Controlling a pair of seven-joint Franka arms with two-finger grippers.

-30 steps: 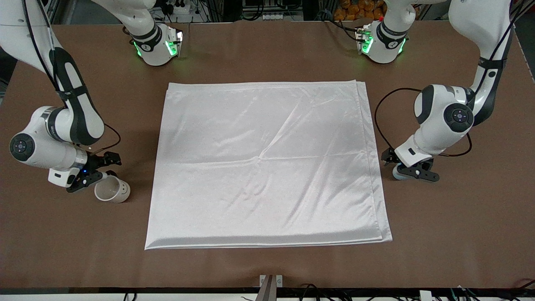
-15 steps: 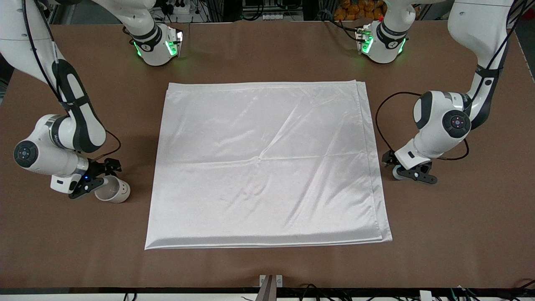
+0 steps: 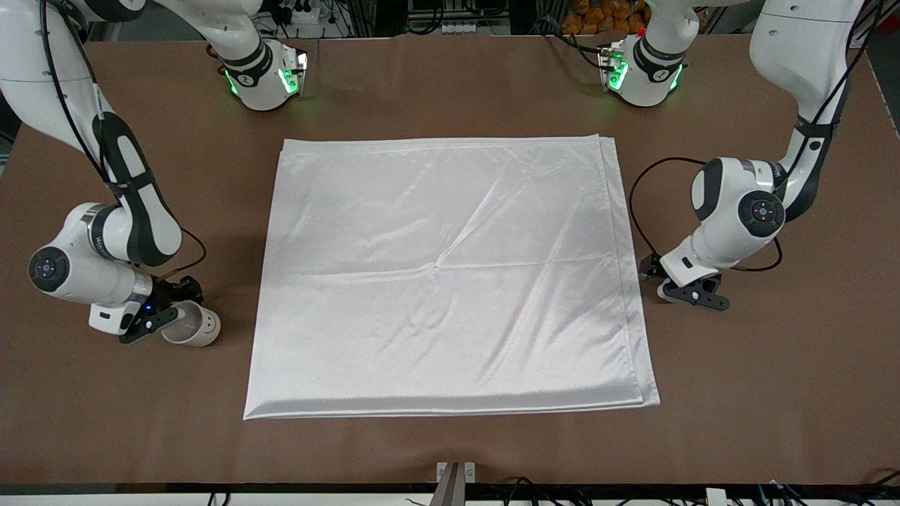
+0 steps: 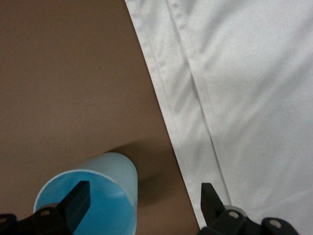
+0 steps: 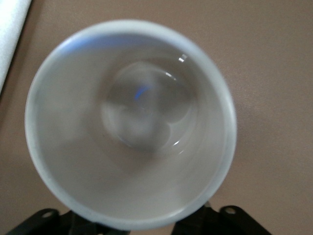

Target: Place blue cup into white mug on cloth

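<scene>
The blue cup (image 4: 105, 188) gets narrower toward its base (image 4: 120, 164), so it will go down deep inside the white mug's rim when I lower it in.
The white cloth (image 3: 450, 274) lies flat in the middle of the table, with nothing on it. The white mug (image 3: 193, 328) stands on the bare table off the cloth, at the right arm's end. Its opening fills the right wrist view (image 5: 132, 122). My right gripper (image 3: 167, 307) is down around the mug, with the jaws closed against its sides (image 5: 139, 223). The blue cup (image 4: 93, 196) stands on the bare table beside the cloth's doubled edge (image 4: 186, 122), at the left arm's end. My left gripper (image 3: 685, 288) is open (image 4: 143, 205), one finger inside the cup and one outside. The gripper mostly hides the cup in the front view.
The brown table (image 3: 450, 450) is bare around the cloth. The two arm bases (image 3: 264, 77) (image 3: 640, 74) stand along the edge farthest from the front camera. An edge of the cloth shows in the right wrist view (image 5: 10, 29).
Both grippers have come lower. The right one has settled around the mug, which shifted slightly. The left one has dropped onto the blue cup, which it mostly hides in the front view.
</scene>
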